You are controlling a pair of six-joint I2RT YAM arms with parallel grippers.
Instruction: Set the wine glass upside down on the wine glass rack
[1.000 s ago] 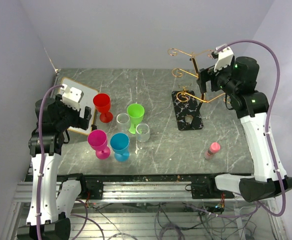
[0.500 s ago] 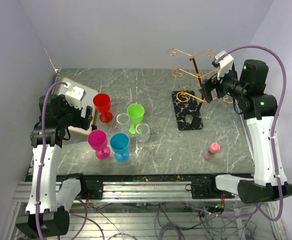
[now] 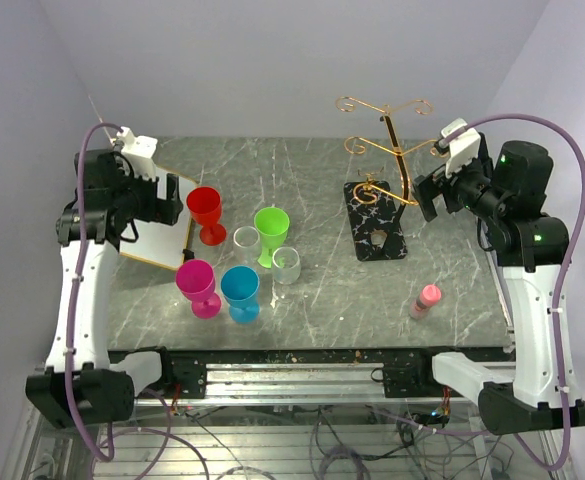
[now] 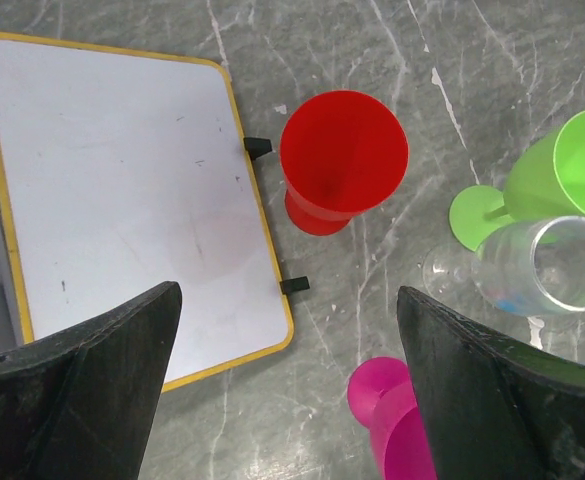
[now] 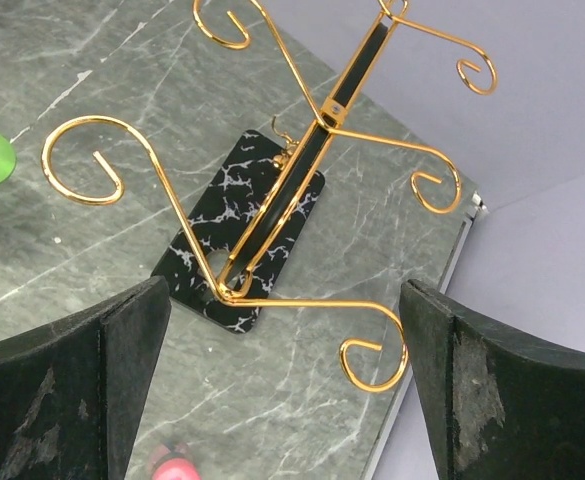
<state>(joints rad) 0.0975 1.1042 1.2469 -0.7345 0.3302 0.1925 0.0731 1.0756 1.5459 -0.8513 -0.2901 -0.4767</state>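
Note:
The upright red glass [image 3: 205,207] is far away from the robot's right gripper, so the left gripper should pick it up by its rim [image 3: 192,194] and hold out the glass's foot to the right gripper.
The wine glass rack [image 3: 393,150] is a gold wire stand on a black marbled base [image 3: 376,222] at the back right; it also fills the right wrist view [image 5: 312,150]. Several wine glasses stand upright at centre left: red [image 3: 205,210], green [image 3: 271,228], magenta [image 3: 197,282], blue [image 3: 240,290] and two clear ones [image 3: 246,240]. My left gripper [image 3: 184,212] is open and empty, left of and above the red glass [image 4: 342,160]. My right gripper [image 3: 425,195] is open and empty just right of the rack, touching nothing. Both show as open in the wrist views, left [image 4: 287,300] and right [image 5: 284,295].
A white board with a yellow rim [image 3: 150,225] lies at the left edge under my left gripper. A small pink bottle [image 3: 426,299] stands at the front right. The back right table edge [image 5: 452,260] runs close behind the rack.
My left arm has lifted and drawn back from the glasses. My right gripper has pulled away from the rack's arms, moving right. The glasses and rack have not moved.

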